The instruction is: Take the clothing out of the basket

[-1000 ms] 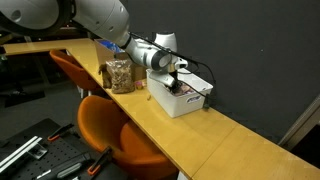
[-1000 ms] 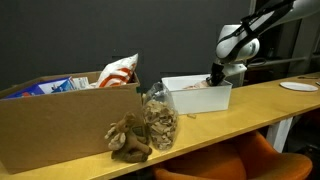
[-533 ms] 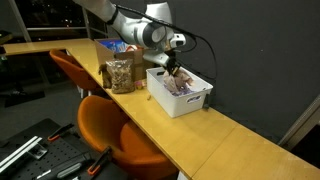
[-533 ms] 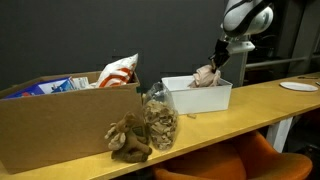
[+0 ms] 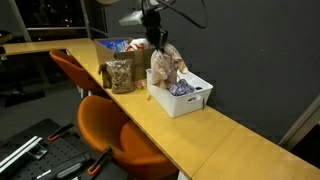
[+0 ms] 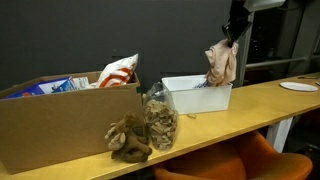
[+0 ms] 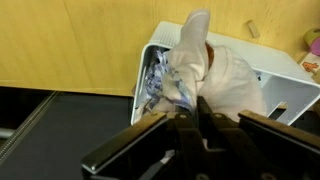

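Note:
The pale pinkish clothing's lower end (image 6: 219, 77) is still hanging at the basket's rim next to the patterned fabric, so the robot's gripper should pull it out toward the orange chair (image 5: 108, 124).
A white basket (image 5: 186, 97) stands on the wooden table; it also shows in an exterior view (image 6: 190, 95) and in the wrist view (image 7: 290, 75). My gripper (image 5: 155, 38) is shut on a pale pinkish piece of clothing (image 5: 165, 64) and holds it above the basket, its lower end hanging at the rim. It shows the same in an exterior view, where the gripper (image 6: 233, 30) holds the cloth (image 6: 222, 65) up. In the wrist view the gripper (image 7: 193, 103) pinches the cloth (image 7: 215, 70), and blue patterned fabric (image 7: 160, 80) lies in the basket.
A clear bag of brown pieces (image 6: 159, 122) and a brown stuffed toy (image 6: 129, 139) stand beside the basket. A large cardboard box (image 6: 60, 125) holds packets. Orange chairs (image 5: 110, 130) stand along the table's front. A white plate (image 6: 298, 87) lies at the far end.
The gripper has risen well above the basket, lifting the pale clothing out with it; one second ago it was down inside the basket.

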You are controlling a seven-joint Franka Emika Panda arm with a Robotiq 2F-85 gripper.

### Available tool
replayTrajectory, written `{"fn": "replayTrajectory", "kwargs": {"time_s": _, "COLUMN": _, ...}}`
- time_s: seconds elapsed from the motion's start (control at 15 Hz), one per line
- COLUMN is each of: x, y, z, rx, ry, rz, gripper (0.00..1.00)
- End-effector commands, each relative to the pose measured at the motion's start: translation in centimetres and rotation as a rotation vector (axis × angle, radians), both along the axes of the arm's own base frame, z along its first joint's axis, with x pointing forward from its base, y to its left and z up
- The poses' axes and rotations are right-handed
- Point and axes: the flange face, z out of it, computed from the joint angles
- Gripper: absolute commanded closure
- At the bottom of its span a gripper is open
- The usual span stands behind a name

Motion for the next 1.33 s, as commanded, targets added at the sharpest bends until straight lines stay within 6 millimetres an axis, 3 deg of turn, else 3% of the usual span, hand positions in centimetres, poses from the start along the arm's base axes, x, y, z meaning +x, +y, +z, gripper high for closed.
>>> {"fn": "replayTrajectory", "kwargs": {"time_s": 0.0, "x": -5.9, "y": 3.2, "z": 5.7, "rx": -0.034, "ry": 0.043, "rz": 0.001, "gripper": 0.97}}
{"fn": "replayTrajectory", "kwargs": {"time_s": 0.33, "x": -12.9, "y": 8.6, "z": 14.1, "rx": -0.073, "ry": 0.041, "rz": 0.044, "gripper": 0.97}}
{"fn": "replayTrajectory", "kwargs": {"time_s": 0.67, "x": -20.8, "y": 16.9, "z": 21.1, "rx": -0.073, "ry": 0.109, "rz": 0.134, "gripper": 0.97}}
{"fn": "replayTrajectory", "kwargs": {"time_s": 0.8, "x": -21.0, "y": 18.8, "z": 20.2, "rx": -0.042, "ry": 0.169, "rz": 0.18, "gripper": 0.97}}
{"fn": "replayTrajectory", "kwargs": {"time_s": 0.93, "x": -19.8, "y": 19.6, "z": 17.4, "rx": 0.003, "ry": 0.232, "rz": 0.219, "gripper": 0.97}}
{"fn": "replayTrajectory", "kwargs": {"time_s": 1.2, "x": -15.2, "y": 18.3, "z": 9.6, "rx": 0.015, "ry": 0.322, "rz": 0.254, "gripper": 0.97}}
{"fn": "replayTrajectory", "kwargs": {"time_s": 1.27, "x": -13.9, "y": 17.9, "z": 6.5, "rx": 0.011, "ry": 0.363, "rz": 0.265, "gripper": 0.97}}
